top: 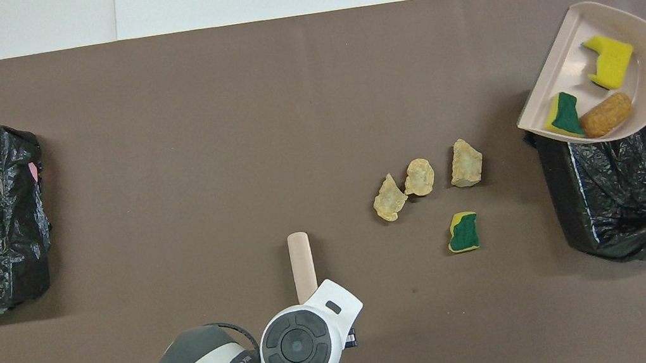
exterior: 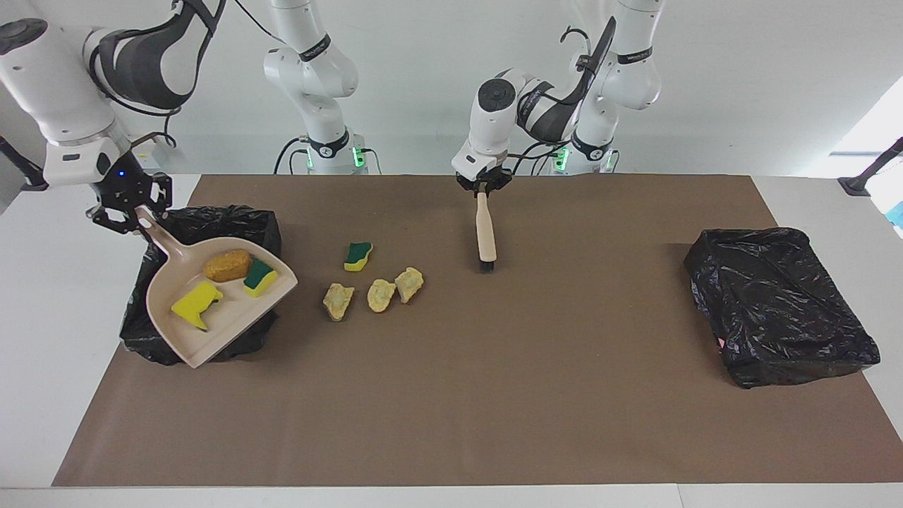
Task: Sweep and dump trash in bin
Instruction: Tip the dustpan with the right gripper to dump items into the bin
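The robot's right gripper should pull the dustpan's open edge (top: 546, 68) back over the bin (top: 641, 191) before it tips out the trash, because that edge sticks out past the bin over the mat.
My right gripper (exterior: 130, 208) is shut on the handle of the beige dustpan (exterior: 211, 335), which hangs tilted over the black-lined bin (exterior: 243, 224) at the right arm's end. In the pan (top: 572, 51) lie a yellow sponge piece (top: 609, 60), an orange-brown lump (top: 606, 115) and a green-and-yellow sponge (top: 564, 113). On the mat lie three tan foam lumps (top: 419, 177) and, nearer to the robots, another green-and-yellow sponge (top: 464, 232). My left gripper (exterior: 482, 185) is shut on the brush (exterior: 485, 236), which rests bristles-down on the mat beside the loose trash.
A second black-lined bin (exterior: 779, 303) sits at the left arm's end of the table. A brown mat (exterior: 494, 395) covers most of the white tabletop.
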`<control>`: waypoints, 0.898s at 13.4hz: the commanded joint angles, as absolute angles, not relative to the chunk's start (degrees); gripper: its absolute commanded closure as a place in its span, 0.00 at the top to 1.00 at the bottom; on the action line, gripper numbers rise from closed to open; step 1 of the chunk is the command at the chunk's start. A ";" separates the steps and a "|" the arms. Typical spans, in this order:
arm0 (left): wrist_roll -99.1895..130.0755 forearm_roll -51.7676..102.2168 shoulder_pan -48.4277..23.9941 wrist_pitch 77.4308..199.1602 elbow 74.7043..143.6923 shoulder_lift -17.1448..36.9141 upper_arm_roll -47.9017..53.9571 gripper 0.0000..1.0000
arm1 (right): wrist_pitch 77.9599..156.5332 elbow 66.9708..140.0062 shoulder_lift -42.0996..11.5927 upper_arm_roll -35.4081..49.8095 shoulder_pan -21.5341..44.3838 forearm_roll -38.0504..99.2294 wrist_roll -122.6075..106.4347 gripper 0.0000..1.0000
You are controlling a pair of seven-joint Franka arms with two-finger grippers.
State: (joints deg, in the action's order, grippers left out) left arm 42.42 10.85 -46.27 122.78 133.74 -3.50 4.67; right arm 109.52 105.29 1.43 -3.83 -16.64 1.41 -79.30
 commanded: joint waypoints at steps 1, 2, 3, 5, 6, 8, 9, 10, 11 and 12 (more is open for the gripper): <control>42.10 11.60 -46.58 124.98 137.28 -5.97 4.13 0.00 | 109.25 110.73 6.49 -3.08 -21.16 -0.86 -89.88 0.00; 42.10 11.60 -46.32 125.24 137.72 -6.15 4.13 0.00 | 109.07 110.92 6.68 -3.08 -22.05 -4.10 -92.17 0.00; 42.10 11.69 -46.23 125.85 138.25 -6.07 4.13 0.00 | 108.72 110.92 6.77 -3.08 -22.58 -9.09 -92.81 0.00; 42.19 11.78 -46.32 127.79 139.48 -5.89 4.22 0.00 | 108.81 110.83 6.77 -3.08 -22.76 -15.97 -92.99 0.00; 42.27 11.78 -46.32 127.79 139.48 -5.89 4.22 0.00 | 109.07 110.48 6.51 -3.08 -22.76 -19.04 -92.99 0.00; 42.45 12.04 -46.32 127.79 139.48 -5.89 4.13 0.31 | 108.81 110.22 6.15 -2.64 -21.89 -25.28 -93.77 0.00; 42.36 12.13 -46.23 127.79 139.48 -5.80 4.13 0.59 | 108.81 110.04 5.98 -2.03 -21.54 -28.01 -95.35 0.00; 42.28 12.13 -46.23 127.88 139.40 -5.71 4.13 0.75 | 108.90 109.52 5.80 -1.93 -19.88 -29.78 -96.75 0.00; 42.28 12.13 -46.14 127.79 139.22 -5.71 4.13 0.97 | 108.81 108.90 5.80 -1.93 -18.12 -32.49 -98.25 0.00; 42.45 12.13 -46.14 127.10 138.78 -5.54 4.04 1.00 | 108.72 108.46 6.24 -1.93 -16.71 -34.35 -99.74 0.00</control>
